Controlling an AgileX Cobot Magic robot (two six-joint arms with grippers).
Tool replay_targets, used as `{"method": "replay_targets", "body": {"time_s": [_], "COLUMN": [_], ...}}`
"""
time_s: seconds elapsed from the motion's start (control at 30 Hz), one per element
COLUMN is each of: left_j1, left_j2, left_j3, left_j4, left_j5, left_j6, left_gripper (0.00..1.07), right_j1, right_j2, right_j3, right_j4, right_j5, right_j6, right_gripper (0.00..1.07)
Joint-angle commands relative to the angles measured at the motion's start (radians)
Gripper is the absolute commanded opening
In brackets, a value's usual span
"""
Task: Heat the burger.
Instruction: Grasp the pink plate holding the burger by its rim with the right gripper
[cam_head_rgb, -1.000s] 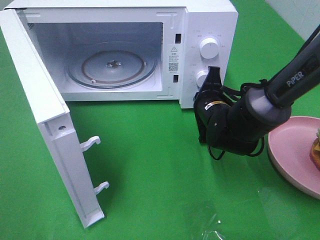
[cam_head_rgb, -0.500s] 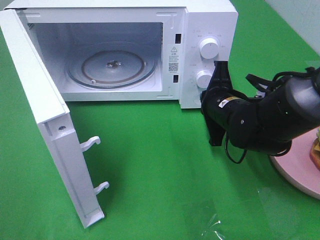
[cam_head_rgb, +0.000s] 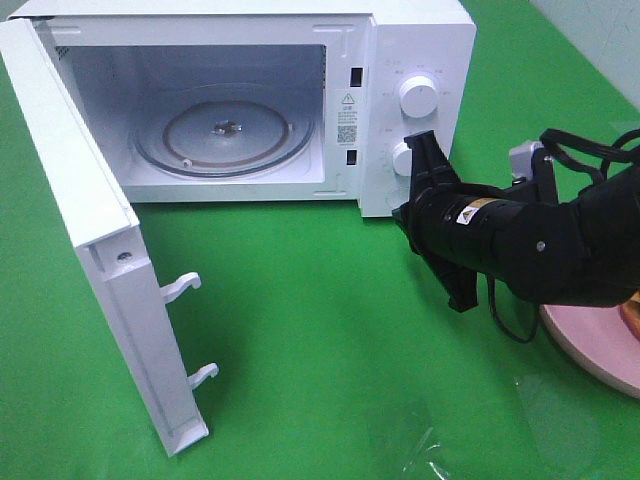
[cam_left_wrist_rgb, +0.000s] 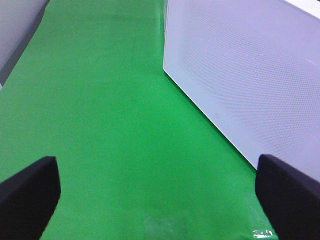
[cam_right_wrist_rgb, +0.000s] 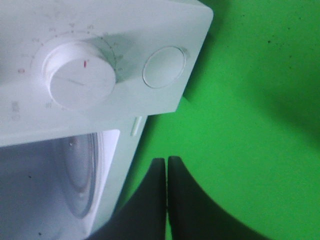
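Note:
The microwave door (cam_head_rgb: 120, 250) is clear of the turntable. My right gripper keeps moving back from the lower knob toward the pink plate (cam_head_rgb: 588, 345) until its fingers open.
The white microwave (cam_head_rgb: 415, 40) stands at the back with its door (cam_head_rgb: 95, 250) swung open to the left and its glass turntable (cam_head_rgb: 225, 135) bare. My right gripper (cam_head_rgb: 404, 212) is shut and empty, just in front of the microwave's lower knob (cam_head_rgb: 402, 158). The right wrist view shows its fingers (cam_right_wrist_rgb: 155, 200) pressed together below a knob (cam_right_wrist_rgb: 80, 80) and a round button (cam_right_wrist_rgb: 164, 67). The burger is almost wholly hidden behind my right arm; only a brown sliver (cam_head_rgb: 631, 314) shows on the pink plate (cam_head_rgb: 600, 350). My left gripper (cam_left_wrist_rgb: 160, 200) is open over green cloth, beside the microwave's side wall (cam_left_wrist_rgb: 240, 75).
The green cloth (cam_head_rgb: 300, 330) covers the table. The open door sticks out toward the front left, with two white latch hooks (cam_head_rgb: 180, 285). A piece of clear plastic wrap (cam_head_rgb: 425, 465) lies at the front edge. The plate sits at the right edge of the view.
My right arm has swung down and to the right, and its wrist has rolled. The arm now lies across the plate and hides the back part of it. The microwave has not moved.

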Motion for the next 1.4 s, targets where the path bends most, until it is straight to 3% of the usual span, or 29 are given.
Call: {"method": "replay_targets", "body": {"time_s": [0.03,0.43,1.0,1.17,1.4], "left_j1": [-0.001,-0.001,-0.001,-0.001,-0.001], "left_j2": [-0.004,-0.004,-0.004,-0.004,-0.004], "left_j3": [0.001,0.001,0.001,0.001,0.001], "left_j4": [0.002,0.002,0.002,0.002,0.002], "left_j5": [-0.012,-0.012,-0.012,-0.012,-0.012], "left_j6": [-0.004,-0.004,-0.004,-0.004,-0.004], "left_gripper": [0.98,0.98,0.98,0.98,0.98], "right_j1": [-0.004,-0.004,-0.006,-0.006,-0.006], "right_j2": [-0.038,-0.148,-0.288,-0.323,-0.359], "right_j3": [0.002,0.002,0.002,0.0,-0.003], "right_j4": [-0.02,-0.019,-0.021,-0.027,-0.215], "right_j5": [0.068,0.293,0.699,0.796,0.993], "right_j6": [-0.106,-0.67,-1.162,-1.215,-1.191], "right_gripper": [0.02,0.05,0.1,0.12,0.14]}}
